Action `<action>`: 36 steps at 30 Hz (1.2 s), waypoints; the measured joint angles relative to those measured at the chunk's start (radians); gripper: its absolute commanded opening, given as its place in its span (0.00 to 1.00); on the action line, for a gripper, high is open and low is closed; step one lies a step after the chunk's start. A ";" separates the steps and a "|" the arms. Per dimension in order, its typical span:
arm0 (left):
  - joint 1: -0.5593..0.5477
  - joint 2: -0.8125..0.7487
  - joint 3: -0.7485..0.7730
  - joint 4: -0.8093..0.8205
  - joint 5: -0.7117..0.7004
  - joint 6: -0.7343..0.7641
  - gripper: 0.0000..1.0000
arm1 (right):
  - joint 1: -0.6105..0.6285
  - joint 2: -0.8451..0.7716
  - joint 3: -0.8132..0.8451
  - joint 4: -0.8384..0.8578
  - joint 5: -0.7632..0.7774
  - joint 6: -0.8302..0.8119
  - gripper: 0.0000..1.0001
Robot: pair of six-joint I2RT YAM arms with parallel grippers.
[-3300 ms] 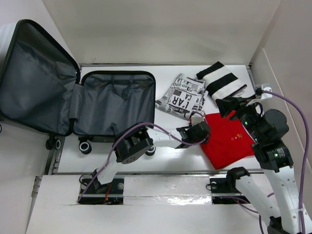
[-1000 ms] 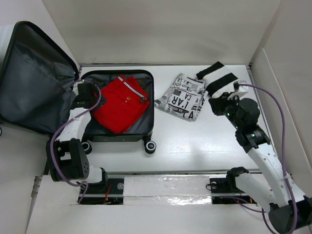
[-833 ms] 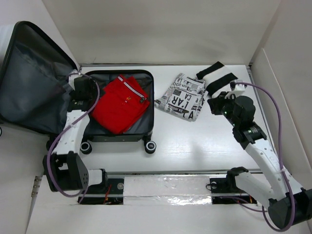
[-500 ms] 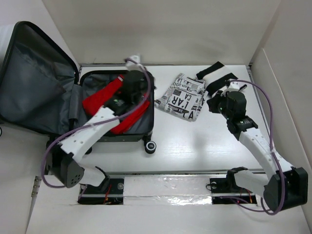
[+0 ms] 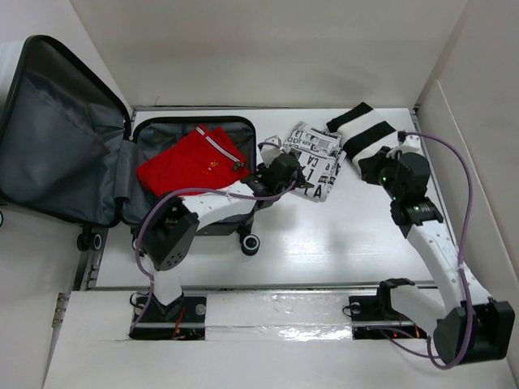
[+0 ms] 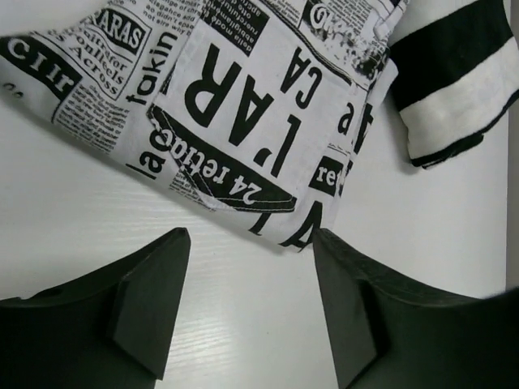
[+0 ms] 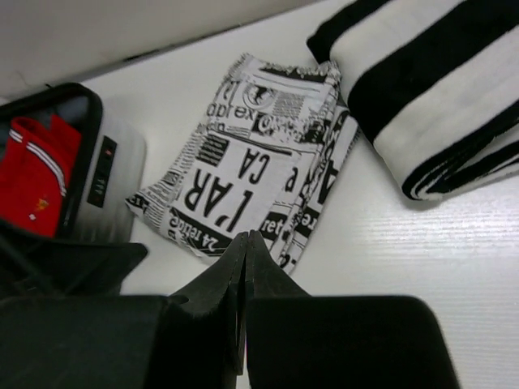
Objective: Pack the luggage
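Observation:
Next, my left gripper pinches the newsprint garment's near edge (image 6: 176,183) and puts the garment over the red one, because the luggage is far from my right gripper.
The luggage (image 5: 57,138) lies open at the left, grey lining up, with a red garment (image 5: 190,162) in its right half. A folded newsprint-pattern garment (image 5: 320,154) lies on the table just right of it. My left gripper (image 5: 306,180) is open at that garment's near edge; in the left wrist view its fingertips (image 6: 320,239) frame bare table just short of the cloth (image 6: 235,105), holding nothing. My right gripper (image 7: 246,237) is shut and empty, hovering beside a black-and-white striped garment (image 5: 369,138) and pointing towards the newsprint one (image 7: 251,178).
White walls close the table at the back and right (image 5: 478,162). The luggage's wheels (image 5: 250,243) stick out towards the near edge. The striped garment (image 6: 450,73) touches the newsprint one's far right corner.
My left arm has swung out of the luggage to the newsprint garment, leaving the red garment inside, and its jaws stand open. The right arm has shifted slightly right and stays shut.

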 measured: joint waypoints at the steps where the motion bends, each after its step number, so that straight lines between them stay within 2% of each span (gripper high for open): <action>1: 0.000 0.019 0.011 -0.002 -0.002 -0.029 0.66 | 0.000 -0.024 0.000 -0.001 -0.005 0.000 0.09; 2: 0.001 0.039 0.023 0.000 0.001 -0.058 0.70 | 0.000 -0.047 0.000 -0.003 -0.010 0.000 0.15; 3: 0.004 0.061 0.033 0.005 0.007 -0.091 0.73 | 0.000 -0.066 0.001 -0.008 -0.016 -0.002 0.18; 6: 0.006 0.108 0.034 0.019 0.025 -0.180 0.75 | 0.000 -0.102 0.002 -0.036 -0.044 -0.010 0.26; 12: 0.032 0.222 0.074 -0.020 0.053 -0.340 0.76 | 0.000 -0.142 0.002 -0.076 -0.124 -0.018 0.27; 16: 0.047 0.286 0.157 -0.053 0.051 -0.425 0.77 | 0.000 -0.157 0.002 -0.087 -0.165 -0.026 0.27; 19: 0.056 0.323 0.205 -0.079 0.050 -0.468 0.72 | 0.000 -0.169 0.002 -0.092 -0.194 -0.031 0.27; 22: 0.063 0.350 0.243 -0.103 0.053 -0.501 0.63 | 0.002 -0.180 0.002 -0.092 -0.212 -0.031 0.27; 23: 0.064 0.359 0.256 -0.107 0.056 -0.511 0.53 | 0.002 -0.183 0.002 -0.092 -0.217 -0.031 0.27; 25: 0.065 0.387 0.287 -0.125 0.057 -0.531 0.40 | 0.010 -0.187 0.002 -0.092 -0.222 -0.031 0.27; 26: 0.066 0.401 0.306 -0.133 0.055 -0.540 0.26 | 0.014 -0.188 0.002 -0.093 -0.224 -0.031 0.27; 28: 0.066 0.426 0.332 -0.139 0.047 -0.523 0.22 | 0.029 -0.191 0.003 -0.095 -0.233 -0.032 0.25; 29: 0.071 0.430 0.331 -0.127 0.044 -0.517 0.12 | 0.034 -0.193 0.003 -0.098 -0.238 -0.032 0.25; 31: 0.077 0.426 0.315 -0.095 0.051 -0.496 0.07 | 0.042 -0.201 0.005 -0.108 -0.248 -0.032 0.24; 32: 0.083 0.420 0.291 -0.060 0.062 -0.484 0.00 | 0.045 -0.206 0.008 -0.112 -0.251 -0.035 0.23; 36: 0.121 0.382 0.188 0.075 0.115 -0.414 0.00 | 0.054 -0.234 0.022 -0.131 -0.258 -0.042 0.22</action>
